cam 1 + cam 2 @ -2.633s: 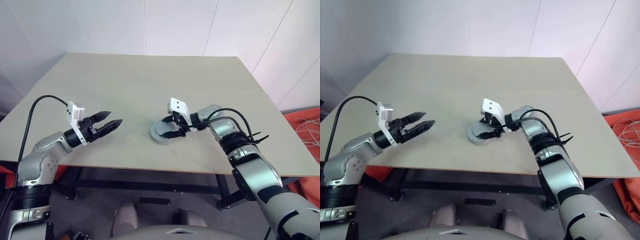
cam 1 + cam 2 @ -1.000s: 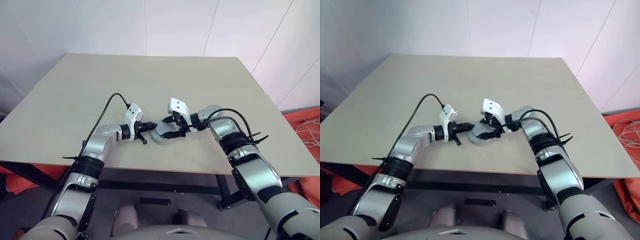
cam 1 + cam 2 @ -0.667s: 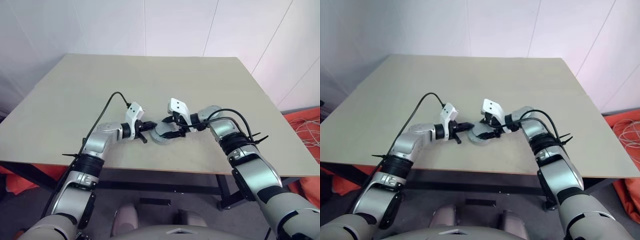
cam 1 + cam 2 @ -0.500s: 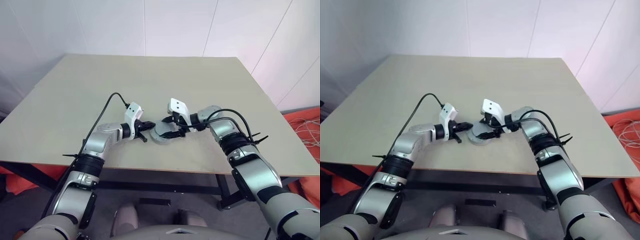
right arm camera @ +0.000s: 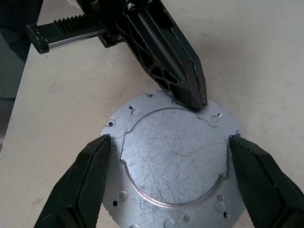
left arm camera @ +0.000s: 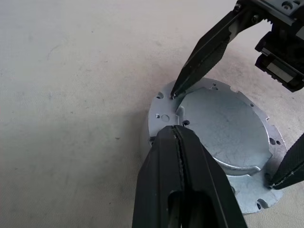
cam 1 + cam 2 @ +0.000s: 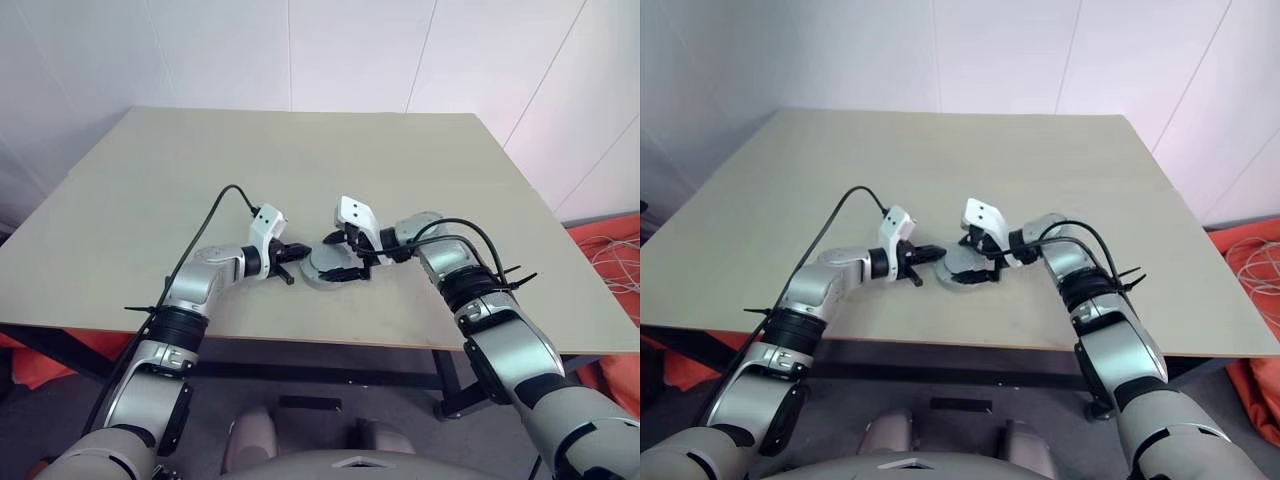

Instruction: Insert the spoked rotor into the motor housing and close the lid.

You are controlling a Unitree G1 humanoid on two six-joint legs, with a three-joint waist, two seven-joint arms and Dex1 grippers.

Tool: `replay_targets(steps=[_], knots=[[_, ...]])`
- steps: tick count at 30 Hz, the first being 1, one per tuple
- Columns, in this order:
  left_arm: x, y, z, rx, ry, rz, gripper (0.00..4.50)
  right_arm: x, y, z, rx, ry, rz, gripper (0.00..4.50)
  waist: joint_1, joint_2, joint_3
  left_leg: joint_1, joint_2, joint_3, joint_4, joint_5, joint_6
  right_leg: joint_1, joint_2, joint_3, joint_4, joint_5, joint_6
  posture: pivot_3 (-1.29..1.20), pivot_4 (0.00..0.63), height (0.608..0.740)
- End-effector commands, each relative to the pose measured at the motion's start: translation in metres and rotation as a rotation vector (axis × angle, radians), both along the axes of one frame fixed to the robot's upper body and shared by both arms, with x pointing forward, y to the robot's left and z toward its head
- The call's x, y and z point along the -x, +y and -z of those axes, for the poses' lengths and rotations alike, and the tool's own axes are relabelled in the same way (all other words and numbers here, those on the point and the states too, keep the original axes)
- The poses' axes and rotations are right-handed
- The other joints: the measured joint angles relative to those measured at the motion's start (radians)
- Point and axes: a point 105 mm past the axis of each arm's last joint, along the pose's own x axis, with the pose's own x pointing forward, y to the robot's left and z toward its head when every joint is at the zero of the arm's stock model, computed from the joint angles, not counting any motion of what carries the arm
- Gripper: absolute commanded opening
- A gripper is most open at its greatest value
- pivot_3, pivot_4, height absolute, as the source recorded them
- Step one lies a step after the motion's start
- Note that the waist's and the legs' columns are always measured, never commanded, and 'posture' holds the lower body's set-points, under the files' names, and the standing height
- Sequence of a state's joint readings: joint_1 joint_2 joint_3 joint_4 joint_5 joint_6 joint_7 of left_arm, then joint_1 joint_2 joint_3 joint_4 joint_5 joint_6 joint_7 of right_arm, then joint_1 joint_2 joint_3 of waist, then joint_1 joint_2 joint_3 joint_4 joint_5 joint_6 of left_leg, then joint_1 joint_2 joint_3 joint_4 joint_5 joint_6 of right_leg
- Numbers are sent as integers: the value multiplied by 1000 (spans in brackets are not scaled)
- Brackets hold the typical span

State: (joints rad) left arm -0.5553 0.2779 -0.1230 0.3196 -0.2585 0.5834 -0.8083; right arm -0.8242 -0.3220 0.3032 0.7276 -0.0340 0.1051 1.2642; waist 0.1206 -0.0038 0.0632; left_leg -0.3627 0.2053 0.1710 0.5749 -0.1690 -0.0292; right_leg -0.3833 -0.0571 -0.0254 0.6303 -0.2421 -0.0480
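The silvery plate should stay tight and come along as one piece when the robot lifts the motor housing, because small screws sit in the plate's rim.
The motor housing stands near the table's front edge as a squat round grey metal body. A flat scratched silvery plate with small holes around its rim faces up. My left gripper is shut, and its tip rests at the plate's rim on the left side. My right gripper is open. One of its fingers stands on each side of the plate's raised centre, its tip over the rim. The spoked rotor and the lid are out of view.
The beige table stretches bare behind and to both sides of the housing. Its front edge runs close below the arms. Orange material with cables lies on the floor past the table's right edge.
My left arm swung in from the left and shut its gripper by the housing, then held still. In the last half second my right gripper's fingers spread wider, still over the housing's rim.
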Motion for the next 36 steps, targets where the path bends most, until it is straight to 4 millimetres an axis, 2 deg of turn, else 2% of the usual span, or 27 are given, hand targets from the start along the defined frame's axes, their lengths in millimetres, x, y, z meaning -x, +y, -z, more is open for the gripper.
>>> replay_targets(steps=[1, 3, 6, 11, 13, 15, 17, 20, 23, 27, 36], knots=[[4, -2, 8, -35, 31, 17, 0, 2, 3, -7, -38, 2, -4, 4477, 0, 0, 0, 0, 0, 0, 0, 0, 0, 0, 0, 0, -1, 0, 0, 0, 0, 740], [4, -3, 8, -35, 33, 22, 0, 1, 7, -22, -104, 10, 1, 4477, 0, 0, 0, -2, 0, 0, -2, 0, 0, 0, 0, -1, -3, 0, 0, 0, 0, 740], [5, -5, 7, -35, 29, 35, 0, -5, 0, -58, -261, 67, 66, 4477, 4, 1, 1, -5, 0, 0, -2, -1, 1, -2, 0, -1, -6, 1, 0, 0, 0, 740], [6, -8, 5, -36, 23, 58, 0, -16, -29, -78, -375, 137, 237, 4477, 10, 1, 1, -8, -1, 1, -2, -1, 2, -1, 0, -2, -9, 1, 0, 0, 0, 740], [8, -10, 5, -32, 21, 68, 0, -24, -51, -74, -410, 221, 379, 4477, 10, 1, 1, -8, -1, 1, -2, -2, 3, -1, -1, -2, -10, 1, 0, 0, 0, 740], [8, -12, 4, -30, 18, 72, 0, -28, -76, -60, -390, 354, 555, 4477, 10, 1, 1, -8, -1, 2, -2, -1, 2, -1, 0, -2, -10, 1, 0, 0, 0, 740], [7, -12, 3, -30, 15, 72, 0, -19, -90, -46, -324, 487, 641, 4477, 12, 1, 1, -7, -1, 3, -2, -1, 2, 0, 0, -3, -10, 1, 0, 0, 0, 740], [7, -13, 3, -32, 11, 78, 0, 2, -101, -34, -331, 748, 710, 4477, 13, 2, 1, -7, -1, 3, -2, -1, 1, 0, 0, -3, -10, 1, 0, 0, 0, 740], [7, -13, 2, -34, 8, 84, 0, 18, -102, -29, -358, 918, 735, 4477, 15, 2, 1, -6, -1, 3, -3, -1, 1, 0, 0, -3, -10, 1, 0, 0, 0, 740], [8, -13, 1, -37, 6, 89, 0, 30, -90, -26, -408, 1065, 737, 4477, 16, 3, 0, -6, -1, 3, -3, 0, 1, -1, 0, -2, -10, 1, 0, 0, 0, 740], [9, -12, 1, -42, 5, 88, 0, 25, -60, -11, -473, 1184, 797, 4477, 29, 4, 0, -6, -1, 3, -4, 0, -1, -2, 0, -2, -9, 1, 0, 0, 0, 740]])
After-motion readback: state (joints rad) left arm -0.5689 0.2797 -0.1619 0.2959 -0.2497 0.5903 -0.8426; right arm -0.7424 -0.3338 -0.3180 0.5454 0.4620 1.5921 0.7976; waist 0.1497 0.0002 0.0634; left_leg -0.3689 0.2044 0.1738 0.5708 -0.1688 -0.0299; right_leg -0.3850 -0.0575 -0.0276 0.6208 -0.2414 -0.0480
